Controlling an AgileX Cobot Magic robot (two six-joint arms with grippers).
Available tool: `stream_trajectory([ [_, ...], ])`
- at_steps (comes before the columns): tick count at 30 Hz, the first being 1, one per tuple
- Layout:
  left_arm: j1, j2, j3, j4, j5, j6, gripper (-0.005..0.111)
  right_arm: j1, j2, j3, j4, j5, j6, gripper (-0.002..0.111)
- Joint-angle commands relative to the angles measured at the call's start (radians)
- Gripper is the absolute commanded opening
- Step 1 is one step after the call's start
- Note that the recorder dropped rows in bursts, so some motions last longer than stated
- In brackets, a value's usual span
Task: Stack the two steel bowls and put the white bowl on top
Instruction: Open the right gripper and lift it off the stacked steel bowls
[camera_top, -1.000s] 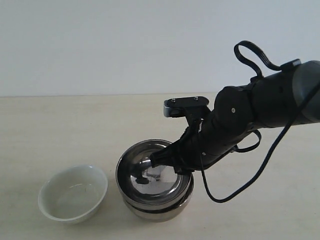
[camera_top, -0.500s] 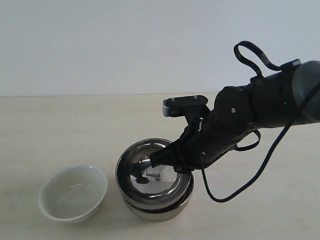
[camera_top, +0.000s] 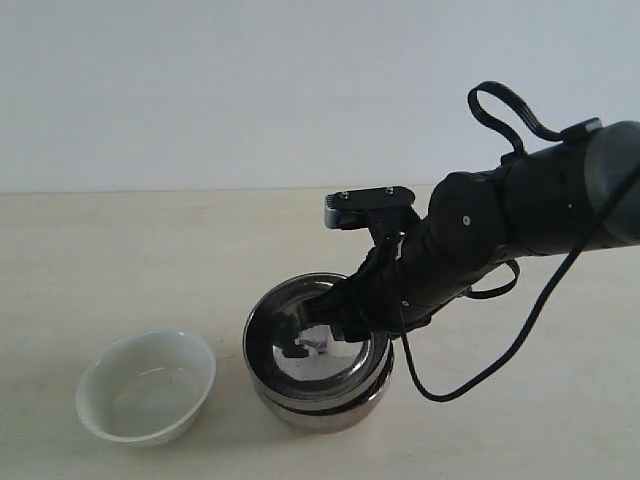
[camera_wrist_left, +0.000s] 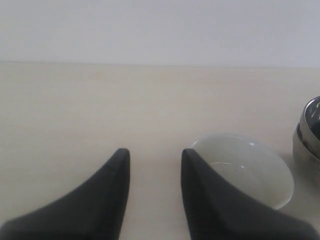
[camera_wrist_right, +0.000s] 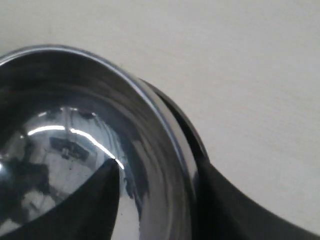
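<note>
My right gripper is about to lift off the rim of the upper steel bowl (camera_top: 292, 358). The bowl will settle deeper and more level, because a dark gap (camera_top: 386, 368) shows between the rims of the two bowls.
Two steel bowls sit nested near the table's front. The upper steel bowl (camera_top: 300, 362) (camera_wrist_right: 60, 140) rests inside the lower one (camera_top: 322, 412). My right gripper (camera_top: 335, 318) (camera_wrist_right: 157, 162) is open and straddles the upper bowl's rim, with one finger inside and one outside. The white bowl (camera_top: 148, 385) (camera_wrist_left: 250, 167) stands upright and empty to the left of the stack. My left gripper (camera_wrist_left: 152, 155) is open and low over the table, with the white bowl just beyond one fingertip. The steel stack's edge (camera_wrist_left: 310, 135) shows at that view's side. The left arm is out of the exterior view.
The pale table (camera_top: 120, 260) runs back to a plain white wall. A black cable (camera_top: 520, 330) loops down from the right arm beside the stack.
The upper steel bowl has shifted a little to the right and is still tilted on the lower one. The right gripper's jaws have spread at the rim. The white bowl has not moved.
</note>
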Motion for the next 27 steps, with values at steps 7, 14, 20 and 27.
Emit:
stream_trajectory([
  [7, 0.003, -0.003, 0.004, -0.001, 0.001, 0.003, 0.032, -0.001, -0.056, 0.003, -0.005, -0.044, -0.021, 0.043],
  [14, 0.003, -0.003, 0.004, -0.001, 0.001, 0.003, 0.032, -0.001, -0.066, 0.003, -0.007, -0.103, -0.047, 0.043],
  [20, 0.003, -0.003, 0.004, -0.001, 0.001, 0.003, 0.032, -0.001, -0.116, 0.003, -0.009, -0.135, -0.051, 0.043],
  [27, 0.003, -0.003, 0.004, -0.001, 0.001, 0.003, 0.032, -0.001, -0.115, 0.003, -0.026, -0.092, -0.08, 0.0],
])
